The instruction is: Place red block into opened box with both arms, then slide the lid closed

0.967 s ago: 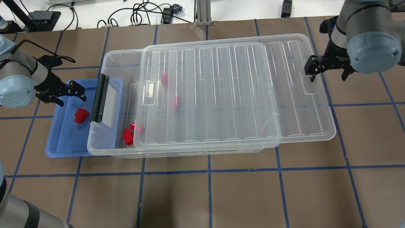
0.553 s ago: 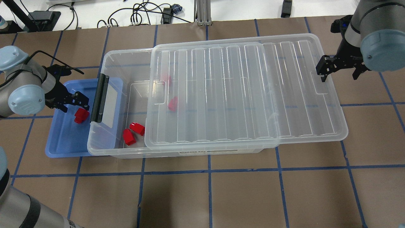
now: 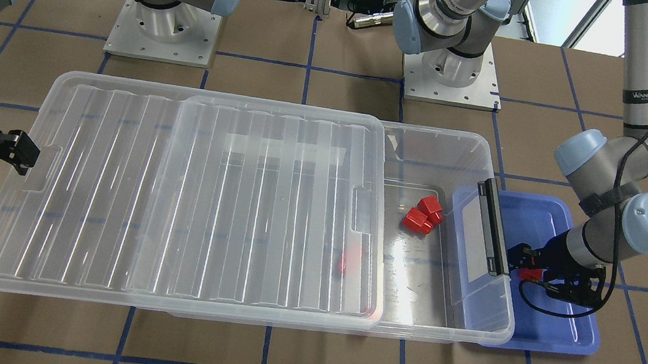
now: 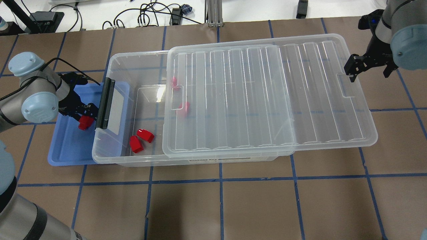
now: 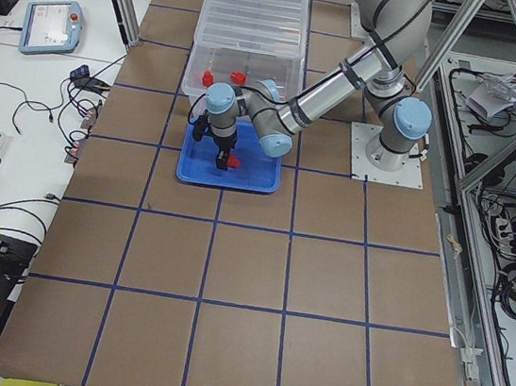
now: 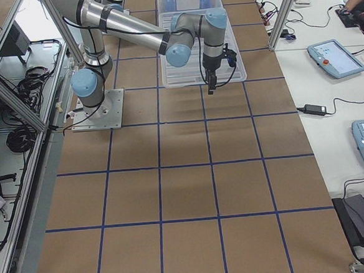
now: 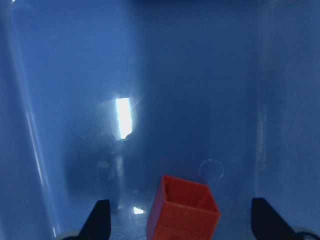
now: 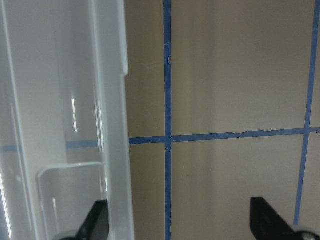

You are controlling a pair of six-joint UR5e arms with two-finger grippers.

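Observation:
The red block (image 3: 530, 275) in the blue tray has a hollow square end (image 7: 187, 193) in view, so I expect its hidden end to have a round stud.
One red block (image 4: 85, 122) lies in the blue tray (image 4: 66, 150). My left gripper (image 4: 83, 112) is low over it and open; in the left wrist view the block (image 7: 182, 210) sits between the fingertips (image 7: 100, 222). The clear box (image 4: 133, 58) holds two red blocks (image 4: 140, 140) in its uncovered left end, and two more show dimly through the lid. The ribbed lid (image 4: 267, 96) covers most of the box and overhangs its right end. My right gripper (image 4: 368, 68) is open at the lid's right short end, with one finger (image 8: 95, 222) at the recessed tab.
The box's black latch bar (image 4: 105, 103) overlaps the blue tray's right side, close to my left gripper. Brown table paper with blue tape lines (image 4: 220, 200) spreads in front of the box. Cables (image 4: 146, 15) lie beyond the far edge.
The lid has slid to the right together with my right gripper, uncovering more of the box's left end. My left gripper has moved down over the red block in the tray.

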